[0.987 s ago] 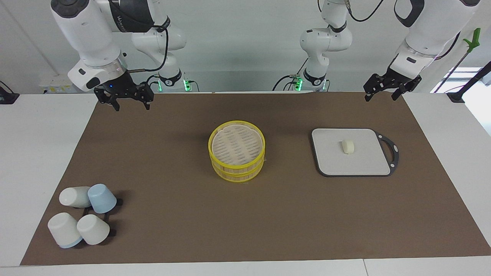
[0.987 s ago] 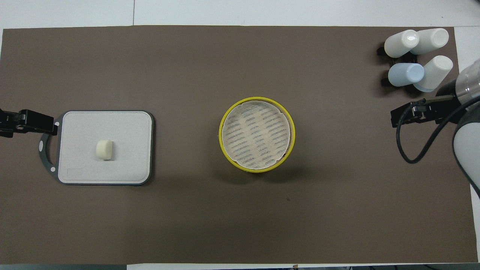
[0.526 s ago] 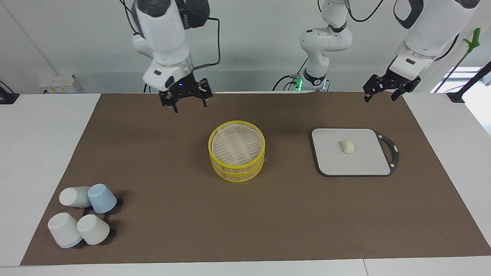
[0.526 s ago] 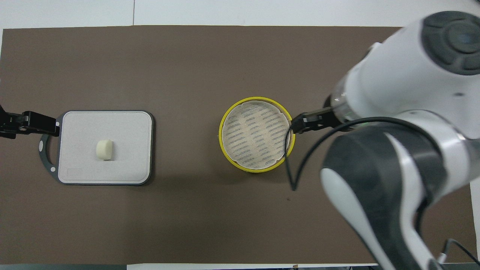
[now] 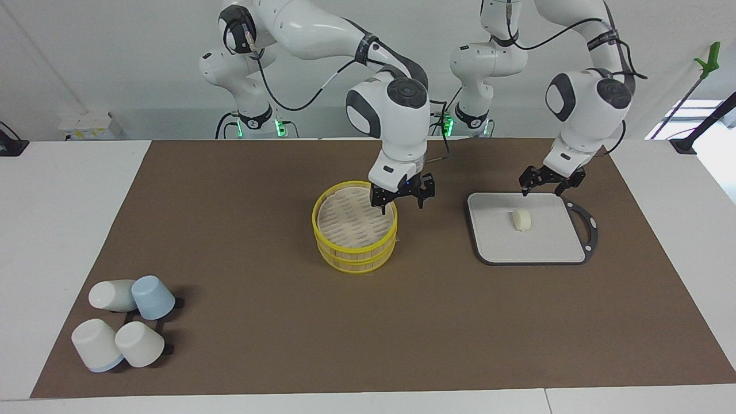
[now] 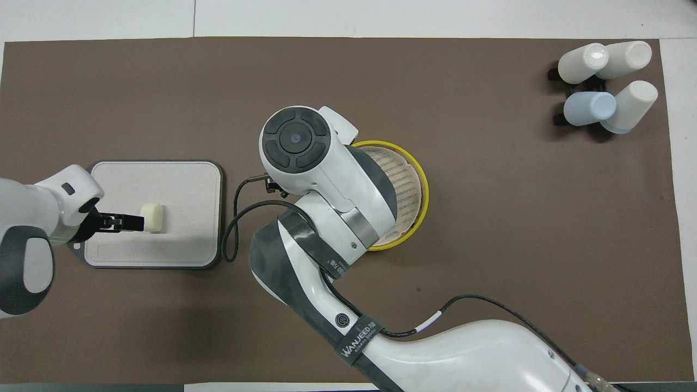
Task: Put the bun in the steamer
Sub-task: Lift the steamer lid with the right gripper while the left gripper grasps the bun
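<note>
The yellow rim [image 6: 426, 191] borders the pale lid [image 6: 401, 184] all round, so the lid will come off whole, rim included, when I lift it.
The steamer [image 5: 355, 227], a yellow-rimmed bamboo basket with its pale slatted lid on, stands mid-table; the right arm covers part of it in the overhead view [image 6: 407, 188]. My right gripper [image 5: 401, 198] is open just above the steamer's rim, at the side toward the left arm's end, one finger over the lid and one outside. The bun [image 5: 521, 219], a small cream lump, lies on the grey board [image 5: 529, 247]; both also show in the overhead view, the bun [image 6: 152, 218] on the board [image 6: 163, 179]. My left gripper [image 5: 551, 184] is open, over the board, well in from its edge, beside the bun and apart from it.
Several upturned cups [image 5: 123, 322], white and pale blue, stand on a black rack at the right arm's end, farther from the robots; they also show in the overhead view [image 6: 607, 81]. A brown mat [image 5: 259, 276] covers the table.
My right arm has swung from the right arm's end of the table to the steamer and come down to its rim. My left gripper has moved down over the board toward the bun.
</note>
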You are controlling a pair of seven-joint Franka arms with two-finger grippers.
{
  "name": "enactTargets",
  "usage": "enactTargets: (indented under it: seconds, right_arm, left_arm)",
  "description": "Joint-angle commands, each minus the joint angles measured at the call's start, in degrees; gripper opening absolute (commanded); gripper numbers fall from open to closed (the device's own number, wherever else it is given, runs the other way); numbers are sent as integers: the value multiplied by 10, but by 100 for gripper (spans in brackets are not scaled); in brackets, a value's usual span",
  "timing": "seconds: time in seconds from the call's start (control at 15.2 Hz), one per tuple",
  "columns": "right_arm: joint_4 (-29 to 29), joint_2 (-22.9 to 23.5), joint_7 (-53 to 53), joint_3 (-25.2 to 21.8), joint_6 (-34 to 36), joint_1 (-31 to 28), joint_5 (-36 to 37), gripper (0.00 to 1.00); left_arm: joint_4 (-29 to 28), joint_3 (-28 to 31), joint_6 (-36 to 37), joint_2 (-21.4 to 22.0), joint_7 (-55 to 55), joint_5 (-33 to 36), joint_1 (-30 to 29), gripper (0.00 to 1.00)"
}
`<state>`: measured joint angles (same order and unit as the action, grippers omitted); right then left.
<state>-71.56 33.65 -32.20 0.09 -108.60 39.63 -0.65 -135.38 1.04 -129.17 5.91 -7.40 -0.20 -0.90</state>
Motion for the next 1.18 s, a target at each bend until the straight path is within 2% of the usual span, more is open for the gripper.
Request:
enactTargets:
  seconds: [0.0,0.2,0.46,0.59,0.66,0.79,0.86,0.92,0.99,1.12]
  right_arm:
    - [-21,-15,-6,-3,2,-3,7,100]
    - [-63,-32,-11,-1,-26,-3,7,100]
    - [-154,-64,-34,-1,-99,7,6,100]
    - [-179,-72,-32,-1,-121,6,6,100]
    - [-183,-72,-32,0,-125,6,6,100]
    - [-182,-72,-31,0,-127,5,6,65]
    - [-182,-72,-31,0,-131,5,6,51]
    - [-183,-72,-31,0,-137,5,5,41]
    - [-183,-71,-31,0,-143,5,4,39]
    - [-183,-71,-31,0,-145,5,2,23]
  left_arm:
    - [-16,-6,-53,-33,21,6,5,100]
    - [-23,-6,-99,-57,53,6,29,100]
    - [-41,-6,-130,-59,47,6,29,99]
    - [-42,-6,-130,-59,43,6,29,91]
    - [-42,-6,-130,-59,41,6,29,78]
    - [-41,-6,-130,-60,42,6,29,37]
    - [-40,-6,-130,-61,42,6,29,26]
    - [-39,-6,-129,-63,42,6,29,21]
    - [-36,-6,-126,-63,43,6,29,21]
    - [-18,-7,-115,-67,47,6,30,22]
